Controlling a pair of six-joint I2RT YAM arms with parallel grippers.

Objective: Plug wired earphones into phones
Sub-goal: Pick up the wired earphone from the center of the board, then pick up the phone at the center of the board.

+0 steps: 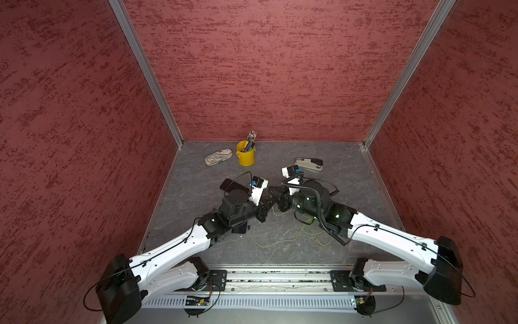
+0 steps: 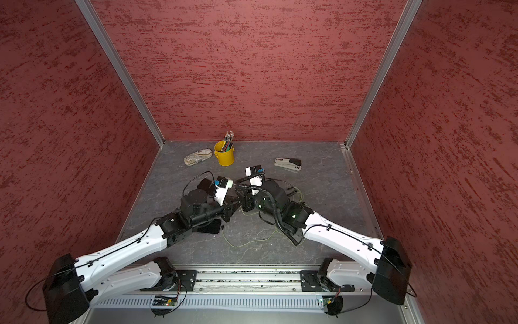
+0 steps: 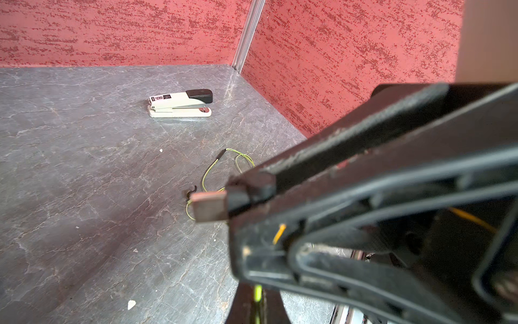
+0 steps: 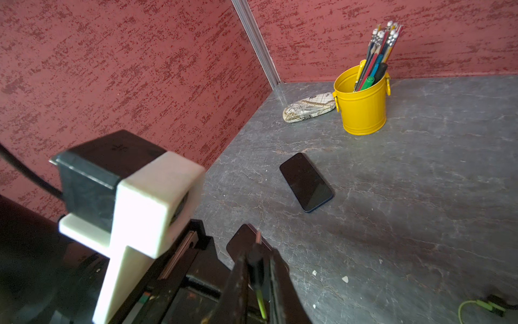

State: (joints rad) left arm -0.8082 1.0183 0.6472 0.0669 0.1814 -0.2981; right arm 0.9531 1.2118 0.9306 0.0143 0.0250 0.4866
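The plug's tip [image 4: 258, 236] sticks out clear of my right gripper, but the back phone is lying loose. So my left gripper should leave the cable and clamp that phone [image 1: 230, 185].
My two grippers meet at the table's middle. The left gripper [image 1: 266, 203] [image 3: 257, 294] is shut on a lime-green earphones cable [image 3: 257, 293] running between its fingers. The right gripper [image 1: 274, 193] [image 4: 258, 261] is shut on the black plug [image 4: 255, 259] of that cable, whose metal tip [image 3: 208, 206] sticks out past its fingers. Slack cable [image 1: 280, 242] loops on the table near the front. More cable with black earbuds [image 3: 215, 168] lies beyond. One phone [image 1: 232, 185] [image 4: 307, 182] lies flat at the back left. A second phone [image 2: 208, 226] shows partly under the left arm.
A yellow bucket of pens [image 1: 246, 157] and a patterned pouch [image 1: 218, 157] stand at the back left. A grey-and-black stapler [image 1: 308, 164] [image 3: 180, 103] lies at the back right. Red walls close three sides of the grey table [image 1: 196, 196].
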